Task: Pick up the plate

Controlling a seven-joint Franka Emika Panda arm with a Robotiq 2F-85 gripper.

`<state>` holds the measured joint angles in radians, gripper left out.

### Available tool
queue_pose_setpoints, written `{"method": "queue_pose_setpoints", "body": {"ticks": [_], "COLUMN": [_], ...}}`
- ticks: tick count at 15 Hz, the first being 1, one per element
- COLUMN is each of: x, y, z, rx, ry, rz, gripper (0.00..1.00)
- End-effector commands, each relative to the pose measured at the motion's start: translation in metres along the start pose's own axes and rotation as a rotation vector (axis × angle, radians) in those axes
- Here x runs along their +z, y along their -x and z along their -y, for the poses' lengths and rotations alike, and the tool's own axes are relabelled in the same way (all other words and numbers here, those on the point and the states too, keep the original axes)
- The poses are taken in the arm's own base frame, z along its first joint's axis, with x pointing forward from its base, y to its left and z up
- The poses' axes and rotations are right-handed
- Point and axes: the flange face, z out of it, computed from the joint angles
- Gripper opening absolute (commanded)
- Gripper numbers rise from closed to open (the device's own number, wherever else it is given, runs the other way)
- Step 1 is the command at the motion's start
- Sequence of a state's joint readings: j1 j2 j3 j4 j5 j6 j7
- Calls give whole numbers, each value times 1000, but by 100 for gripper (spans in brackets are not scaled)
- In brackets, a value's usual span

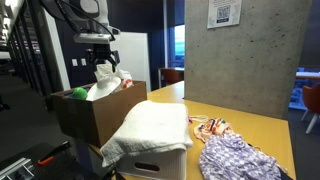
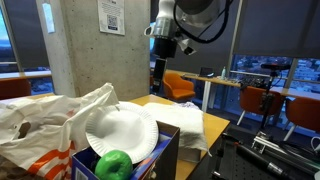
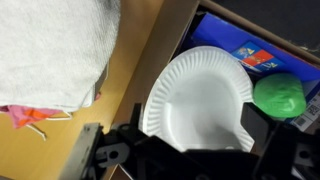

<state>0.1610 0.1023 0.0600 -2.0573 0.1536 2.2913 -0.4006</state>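
Observation:
My open gripper is going down, and the plate's upper rim point(image 2: 130, 107) is raised clear of the green ball. The gripper keeps going down until its fingers are on both sides of that rim point(image 3: 152, 118), and then close.
The plate point(image 3: 195, 95) is round, white and ribbed at the rim. It lies tilted inside the cardboard box point(image 2: 170, 150) and also shows in an exterior view point(image 2: 122, 130). My gripper point(image 3: 195, 115) is open and hangs above the plate, its two dark fingers on either side of the plate's lower part in the wrist view. In both exterior views the gripper point(image 1: 100, 55) point(image 2: 162, 55) is close to the plate and holds nothing.
A green ball point(image 3: 280, 95) point(image 2: 115, 165) lies beside the plate in the box, with a blue item point(image 3: 255, 55) behind it. A white plastic bag point(image 2: 40, 120) fills one end. A white folded cloth point(image 1: 150, 125) drapes over a white plastic basket. A patterned cloth point(image 1: 235, 155) lies on the wooden table.

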Motion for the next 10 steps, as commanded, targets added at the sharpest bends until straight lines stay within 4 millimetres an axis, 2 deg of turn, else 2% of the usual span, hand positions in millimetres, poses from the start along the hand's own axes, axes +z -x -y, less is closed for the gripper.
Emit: {"method": "queue_pose_setpoints", "body": {"ticks": [1,6,10], "x": [13,64,89], "y": [-24,-44,-58], "z": [-25,-38,-45], "rx": [-125,-217,-227], "ry": [-25,-59,-62], "rz": [-14,-36,-44], "gripper": [100,100,100]}}
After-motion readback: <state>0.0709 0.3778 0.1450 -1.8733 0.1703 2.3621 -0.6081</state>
